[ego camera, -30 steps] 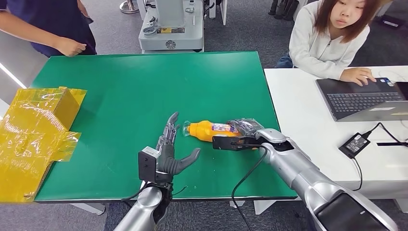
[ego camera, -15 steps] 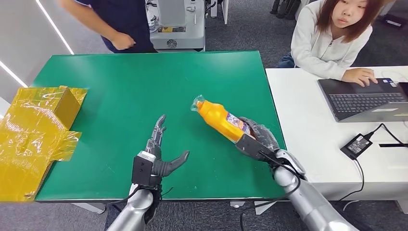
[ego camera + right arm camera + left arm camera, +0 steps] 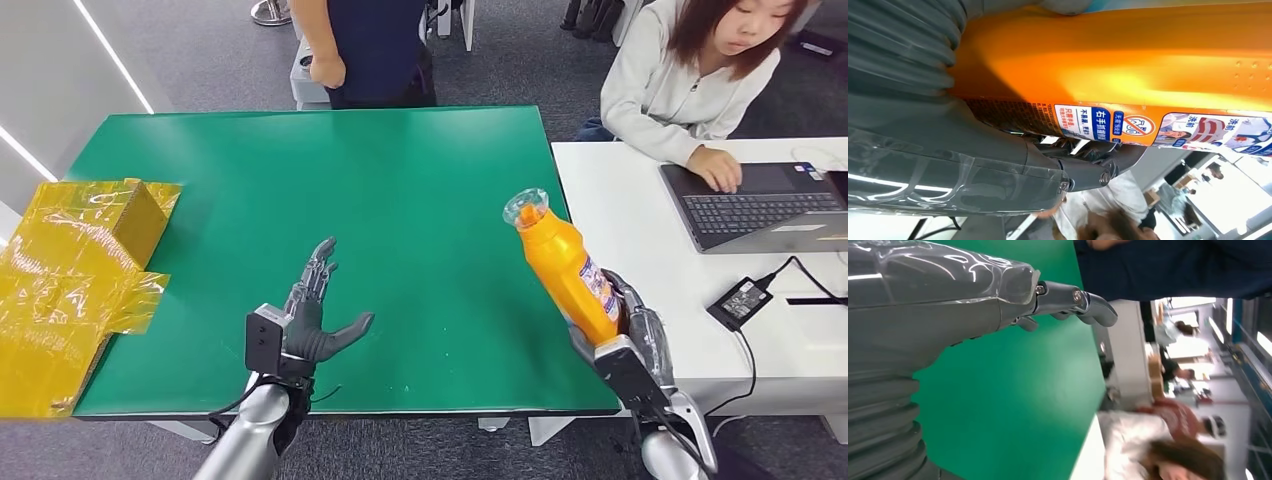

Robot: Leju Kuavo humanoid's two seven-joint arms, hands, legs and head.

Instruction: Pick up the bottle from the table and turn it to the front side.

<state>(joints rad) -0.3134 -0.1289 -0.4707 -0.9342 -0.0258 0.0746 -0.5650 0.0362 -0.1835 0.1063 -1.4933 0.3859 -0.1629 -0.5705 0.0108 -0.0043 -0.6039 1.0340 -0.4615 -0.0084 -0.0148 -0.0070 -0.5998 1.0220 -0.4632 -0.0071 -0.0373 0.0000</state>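
Note:
My gripper will turn the orange bottle (image 3: 570, 272), and its hidden side should show the bold front label, because a panel of small print (image 3: 599, 287) faces me.
The orange bottle (image 3: 565, 264) with a clear cap stands almost upright in the air above the green table's right edge, cap tilted to the far left. My right hand (image 3: 628, 330) grips its lower body, fingers wrapped around the label. Up close in the right wrist view, the orange bottle (image 3: 1128, 65) shows its printed label against my right hand (image 3: 998, 150). My left hand (image 3: 312, 315) hovers over the near part of the green table (image 3: 300, 190), fingers spread and holding nothing. In the left wrist view, my left hand (image 3: 973, 295) points its fingertips over bare green surface.
A cardboard box covered in yellow tape sits on the table's left edge. A person (image 3: 375, 45) in dark clothes stands at the far edge. A seated person (image 3: 690, 85) types on a laptop (image 3: 760, 205) at the white table (image 3: 640, 250), beside a power adapter (image 3: 737, 302).
My right hand lifted the bottle off the table and swung it from lying to nearly upright, moving right and nearer. My left hand drifted slightly left. The standing person walked right along the far edge.

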